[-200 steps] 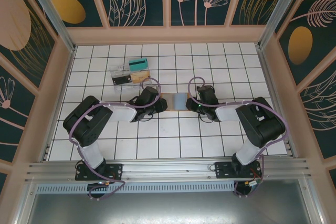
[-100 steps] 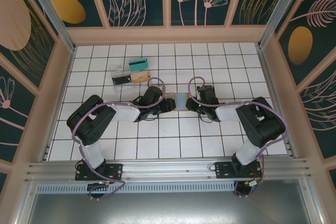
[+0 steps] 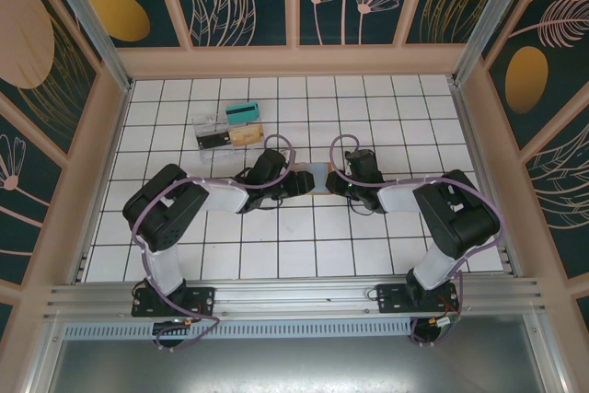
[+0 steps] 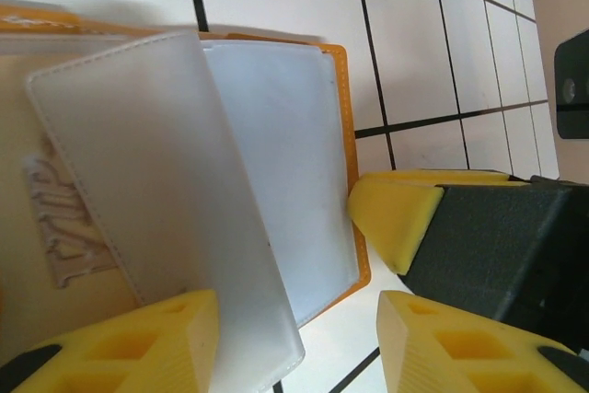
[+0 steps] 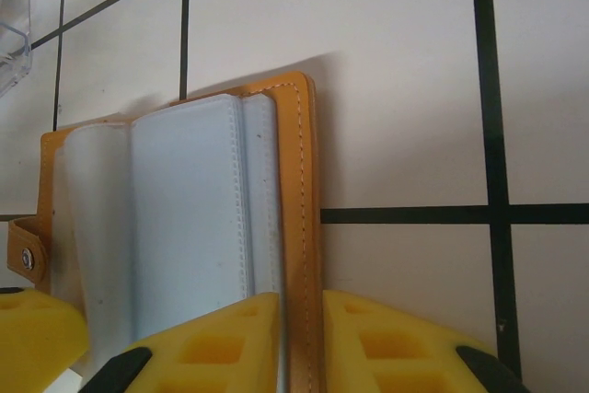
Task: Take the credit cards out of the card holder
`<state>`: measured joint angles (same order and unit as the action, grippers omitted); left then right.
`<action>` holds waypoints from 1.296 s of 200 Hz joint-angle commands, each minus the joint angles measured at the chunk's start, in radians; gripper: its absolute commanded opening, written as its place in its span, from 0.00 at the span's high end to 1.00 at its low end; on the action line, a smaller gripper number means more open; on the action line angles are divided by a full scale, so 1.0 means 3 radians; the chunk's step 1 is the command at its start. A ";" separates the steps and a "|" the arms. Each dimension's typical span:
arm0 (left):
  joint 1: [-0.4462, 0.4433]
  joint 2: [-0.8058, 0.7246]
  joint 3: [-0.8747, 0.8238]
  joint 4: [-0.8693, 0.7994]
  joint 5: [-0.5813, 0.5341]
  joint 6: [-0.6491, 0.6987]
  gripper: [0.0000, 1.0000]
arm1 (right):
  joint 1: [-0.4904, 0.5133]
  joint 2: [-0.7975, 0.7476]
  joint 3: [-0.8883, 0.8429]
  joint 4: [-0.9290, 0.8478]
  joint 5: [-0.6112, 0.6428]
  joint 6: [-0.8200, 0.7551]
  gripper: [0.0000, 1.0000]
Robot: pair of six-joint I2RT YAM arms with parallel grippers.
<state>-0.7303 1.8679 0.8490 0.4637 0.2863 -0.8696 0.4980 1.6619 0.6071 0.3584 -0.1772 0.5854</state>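
Next, my left gripper backs off and sweeps the translucent sleeve (image 4: 156, 163) all the way over onto the blue-grey sleeves (image 4: 285, 163), because the translucent sleeve stands loose, half turned over the tan side.
The card holder (image 3: 316, 175) lies open on the tiles between my two grippers, orange cover down and pale blue-grey sleeves up. My right gripper (image 5: 301, 342) is shut on the holder's orange cover edge (image 5: 299, 181). My left gripper (image 4: 294, 347) stands open over the holder's other side (image 4: 342, 117). One translucent sleeve (image 4: 156, 190) rises between its jaws, close to the left finger (image 4: 138, 342), unclamped. A tan face with raised lettering (image 4: 64, 236) lies under the sleeves; I cannot tell whether it is a credit card. The right gripper's yellow tip (image 4: 396, 218) touches the holder's right edge.
A clear plastic tray (image 3: 228, 126) with teal, black and tan pieces sits two tiles behind the left gripper (image 3: 299, 181); its corner (image 5: 11, 34) appears in the right wrist view. Wooden walls frame the white tiled floor.
My left gripper has opened and slid right over the holder's left half. The right gripper has kept its grip and place.
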 commanded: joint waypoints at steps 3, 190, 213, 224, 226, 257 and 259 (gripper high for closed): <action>-0.0068 0.0111 0.0210 0.0125 0.0119 -0.0047 0.51 | 0.0007 0.0100 0.0083 -0.0024 -0.0099 0.0022 0.80; 0.0087 -0.0494 -0.0067 -0.0942 -0.0948 0.0243 0.50 | 0.0002 0.0055 0.0063 -0.0012 -0.0130 0.0038 0.80; 0.0098 -0.0624 -0.0140 -0.0942 -0.1037 0.0219 0.50 | 0.0003 0.0055 0.0062 -0.0013 -0.0130 0.0035 0.80; 0.0104 -0.0635 -0.0167 -0.0933 -0.1025 0.0217 0.50 | 0.0002 0.0056 0.0062 -0.0013 -0.0130 0.0038 0.80; 0.0106 -0.0633 -0.0170 -0.0932 -0.1019 0.0219 0.50 | 0.0002 0.0051 0.0062 -0.0013 -0.0130 0.0038 0.80; 0.0103 -0.0534 -0.0116 -0.0891 -0.0803 0.0231 0.50 | 0.0004 0.0053 0.0062 -0.0008 -0.0141 0.0043 0.80; 0.0103 -0.0489 -0.0115 -0.0884 -0.0784 0.0234 0.50 | 0.0002 0.0053 0.0062 -0.0008 -0.0141 0.0043 0.80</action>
<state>-0.7010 1.7081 0.8040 0.1940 0.0151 -0.8017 0.4973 1.6634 0.6102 0.3584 -0.1883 0.5858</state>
